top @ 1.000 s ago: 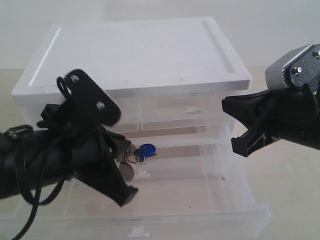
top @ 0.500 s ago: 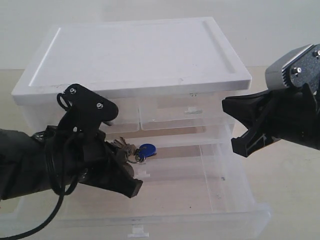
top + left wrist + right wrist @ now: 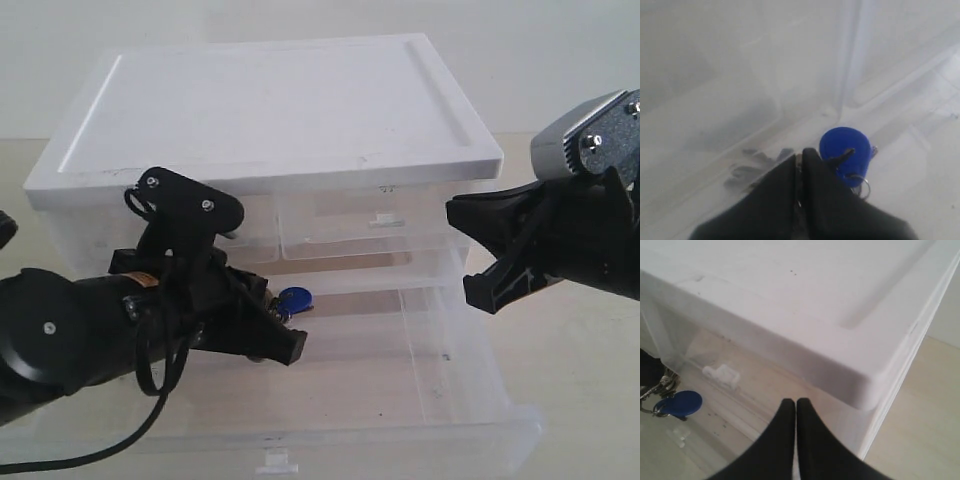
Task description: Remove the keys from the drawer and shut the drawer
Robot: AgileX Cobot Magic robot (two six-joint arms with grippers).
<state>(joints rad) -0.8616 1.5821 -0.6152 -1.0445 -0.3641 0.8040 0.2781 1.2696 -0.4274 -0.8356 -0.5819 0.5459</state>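
Observation:
The robot's left gripper has the keys near the shut drawers (image 3: 292, 250) above, so it should first pull the keys toward the open drawer's front (image 3: 345, 412) and lower them there.
The keys (image 3: 291, 300) are a dull metal bunch on a ring with a blue oval fob (image 3: 845, 147). They are inside the pulled-out clear drawer (image 3: 300, 438). My left gripper (image 3: 286, 346) reaches into the drawer and is shut on the metal keys, with the fob sticking out beside its fingertips (image 3: 802, 153). The keys' shadow lies on the drawer floor. My right gripper (image 3: 466, 252) is shut and holds nothing. It hovers off the cabinet's right front corner, above the drawer's right side (image 3: 792, 403). The fob (image 3: 679, 403) also shows in the right wrist view.
The drawer belongs to a clear plastic cabinet with a white top (image 3: 270, 100). Two small shut drawers (image 3: 375, 225) sit above the open one. The cabinet stands on a pale tabletop (image 3: 590, 400). A black cable (image 3: 120, 445) loops under my left arm.
My left arm has rolled and swung, its fingertips shifting right and up inside the drawer while staying shut on the keys. The fob and my right gripper have barely moved.

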